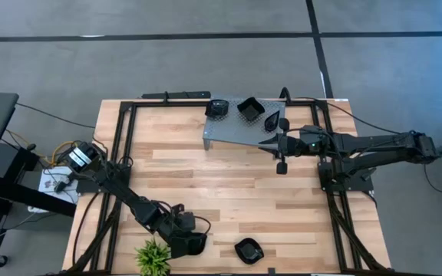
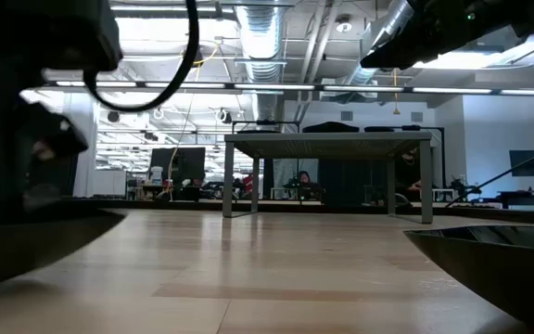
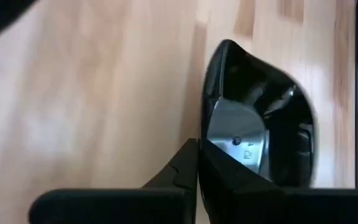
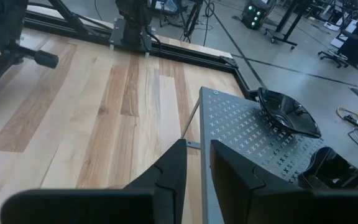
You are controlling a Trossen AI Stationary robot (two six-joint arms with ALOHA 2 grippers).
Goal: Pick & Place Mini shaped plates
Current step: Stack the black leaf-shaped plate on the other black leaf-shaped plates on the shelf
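Observation:
My fingers are on the black plate's rim (image 3: 207, 102) and the plate's bowl is clear, so my left gripper should keep going to the nearest shelf plate (image 1: 217, 108) and let go there.
My left gripper (image 1: 192, 244) is down at the table's near edge, beside a small green plant (image 1: 153, 258), and is shut on a glossy black mini plate (image 3: 260, 118). A second black plate (image 1: 249, 250) lies flat on the wood to its right. Three more plates (image 1: 218, 108) (image 1: 251, 108) (image 1: 272, 120) sit on the grey perforated shelf (image 1: 236, 136) at the far side. My right gripper (image 1: 269, 142) hovers at the shelf's right end. Its fingers (image 4: 197, 155) stand a little apart with nothing between them. My left gripper pinches the plate's rim (image 3: 205, 140) on the side nearest the arm. One finger (image 3: 182, 168) is outside the rim and the other reaches into the bowl. The fingers slant down from the table's left. The plate sits at the level of the wood; I cannot tell whether it is lifted.
Black frame rails (image 1: 121, 153) run along the table's left and right sides. Open wood (image 1: 229, 192) lies between the shelf and the near plates. In the low view the shelf (image 2: 327, 139) stands on legs at the far end, and the loose plate (image 2: 489, 260) fills the right foreground.

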